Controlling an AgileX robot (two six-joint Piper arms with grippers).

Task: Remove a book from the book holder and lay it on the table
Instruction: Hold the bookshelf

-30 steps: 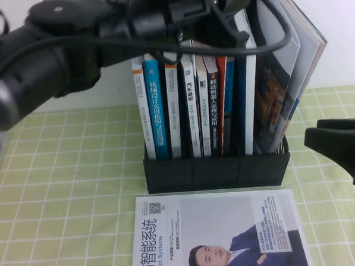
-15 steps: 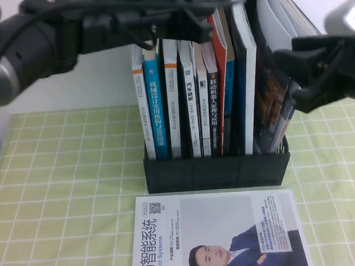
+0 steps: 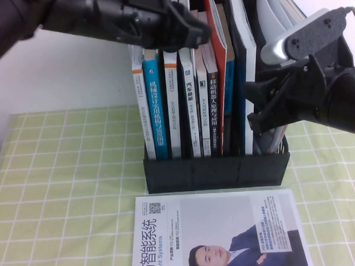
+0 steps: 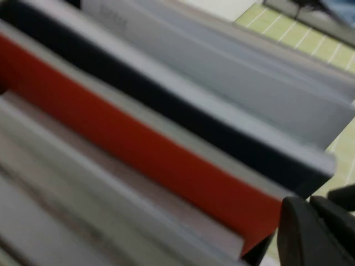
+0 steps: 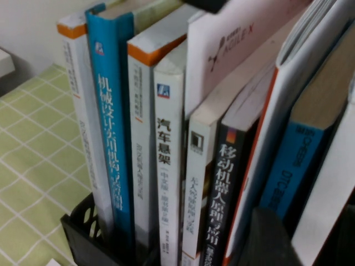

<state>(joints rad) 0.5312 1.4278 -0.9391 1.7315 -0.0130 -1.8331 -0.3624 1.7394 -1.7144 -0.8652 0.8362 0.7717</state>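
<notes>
I see the floppy magazines [image 3: 273, 19] leaning away from the book [image 3: 246, 76], so the book will come out by itself and leave them leaning when I pull it.
The book [image 3: 250, 69], tall and thin with a dark blue cover and a white spine edge, stands upright near the right end of the black book holder [image 3: 215, 174]. My right gripper [image 3: 252, 110] is open at the book's front edge. In the right wrist view [image 5: 310, 244] the white spine edge [image 5: 327, 194] lies between its fingers [image 5: 272, 238]. My left gripper [image 3: 201, 31] is shut and sits at the top of a tall red book [image 3: 214, 24]. In the left wrist view its fingers [image 4: 305, 233] touch that red corner [image 4: 244, 205]. The table [image 3: 60, 175] has a green check cloth.
Several upright books [image 3: 175, 97] fill the holder's left and middle slots. Floppy magazines [image 3: 278, 8] lean at its right end behind my right arm. A white magazine showing a man in a suit [image 3: 221, 235] lies on the table in front of the holder.
My right arm rose from the table's right side and came in to the book's front edge. My left gripper slid left along the book tops to the red book.
</notes>
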